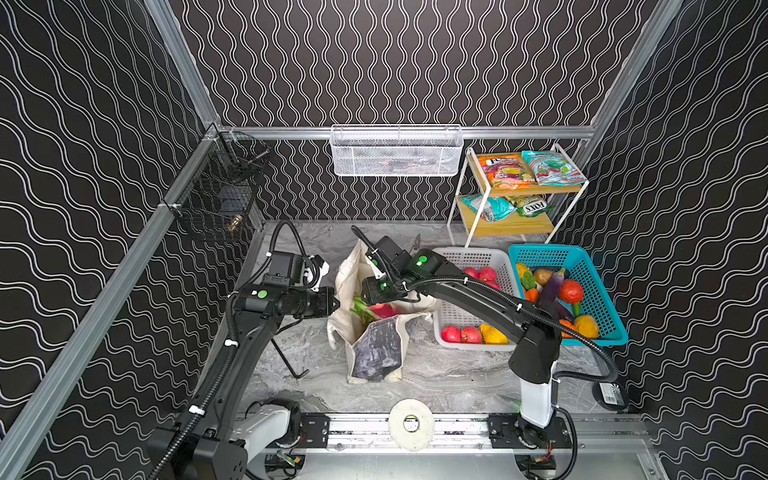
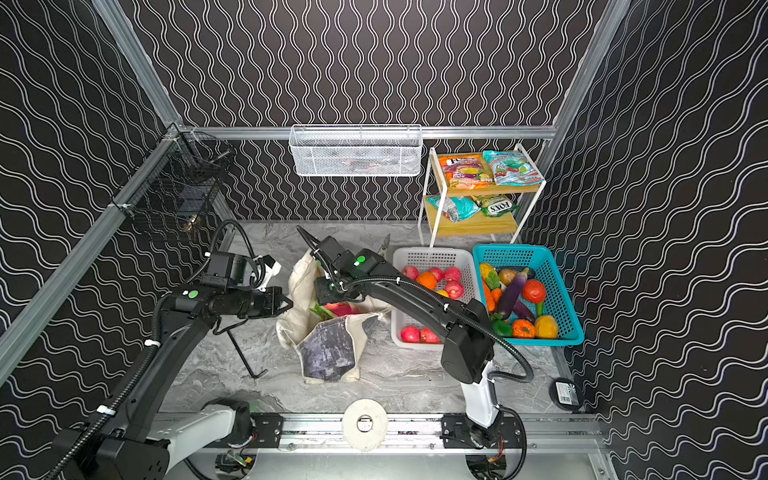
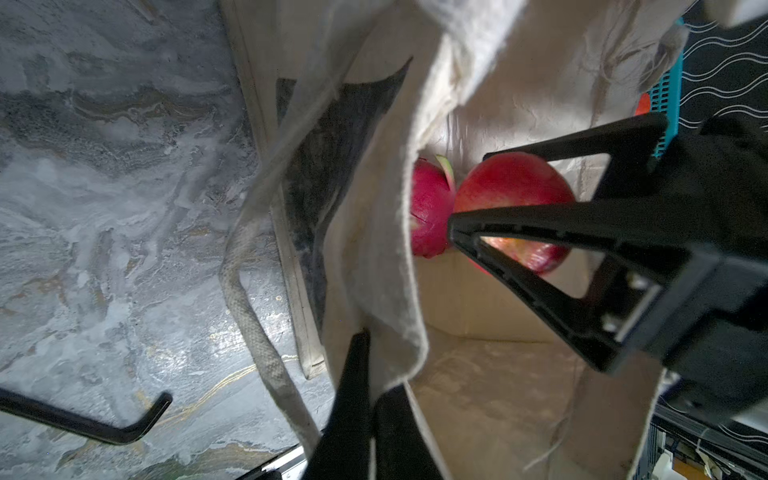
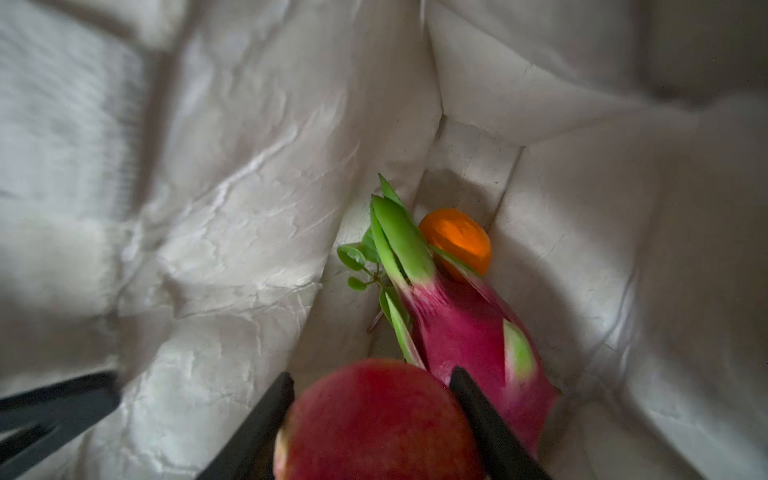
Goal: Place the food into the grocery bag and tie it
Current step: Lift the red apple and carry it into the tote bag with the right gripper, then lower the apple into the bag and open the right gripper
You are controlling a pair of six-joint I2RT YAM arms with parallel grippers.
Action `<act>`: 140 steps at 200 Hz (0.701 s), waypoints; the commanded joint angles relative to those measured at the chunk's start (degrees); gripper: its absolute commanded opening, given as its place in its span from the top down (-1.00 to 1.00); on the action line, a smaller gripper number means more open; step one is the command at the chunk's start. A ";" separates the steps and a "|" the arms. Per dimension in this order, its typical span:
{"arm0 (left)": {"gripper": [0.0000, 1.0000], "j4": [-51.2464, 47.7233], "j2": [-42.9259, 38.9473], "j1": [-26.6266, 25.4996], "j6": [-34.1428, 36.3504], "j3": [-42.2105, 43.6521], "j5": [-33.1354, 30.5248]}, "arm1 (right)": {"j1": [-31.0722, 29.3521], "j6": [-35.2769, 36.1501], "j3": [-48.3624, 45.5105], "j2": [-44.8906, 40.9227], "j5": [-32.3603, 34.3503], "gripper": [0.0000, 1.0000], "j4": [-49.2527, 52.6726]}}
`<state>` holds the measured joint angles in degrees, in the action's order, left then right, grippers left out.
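Note:
The red apple [image 4: 380, 424] is hanging inside the grocery bag, clear of the bag's rim. My right gripper should keep lowering the apple until it gets to the pink dragon fruit [image 1: 382, 310].
The cream grocery bag [image 1: 376, 353] [image 2: 328, 353] stands open mid-table, its dark print panel facing front. My left gripper [image 1: 334, 303] [image 3: 365, 390] is shut on the bag's near-left rim [image 3: 399, 291], and a handle [image 3: 249, 307] hangs beside it. My right gripper [image 4: 372, 378] [image 3: 467, 189] reaches down inside the bag and is shut on a red apple [image 4: 374, 424] [image 3: 515, 183]. Below it on the bag's floor lie a pink dragon fruit [image 4: 461, 328] [image 1: 382, 311] and an orange [image 4: 457, 241]. In both top views the right fingertips are hidden under the wrist.
To the right of the bag stands a white basket [image 1: 469, 257] with apples and a lemon, then a teal basket [image 1: 602, 299] with vegetables. Behind them a shelf [image 1: 519, 191] holds snack packets. A black bent rod [image 1: 291, 361] lies left of the bag.

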<state>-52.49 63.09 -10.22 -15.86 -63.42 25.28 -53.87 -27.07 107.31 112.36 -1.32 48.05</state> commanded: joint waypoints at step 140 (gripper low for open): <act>1.00 0.54 0.63 -0.10 -1.51 -1.80 -0.45 | -2.91 10.01 -11.47 0.97 1.76 -0.04 -8.95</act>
<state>-52.53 63.86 -10.24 -16.53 -65.08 24.56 -56.80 -18.35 96.84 112.64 0.54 40.58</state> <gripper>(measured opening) 0.058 0.562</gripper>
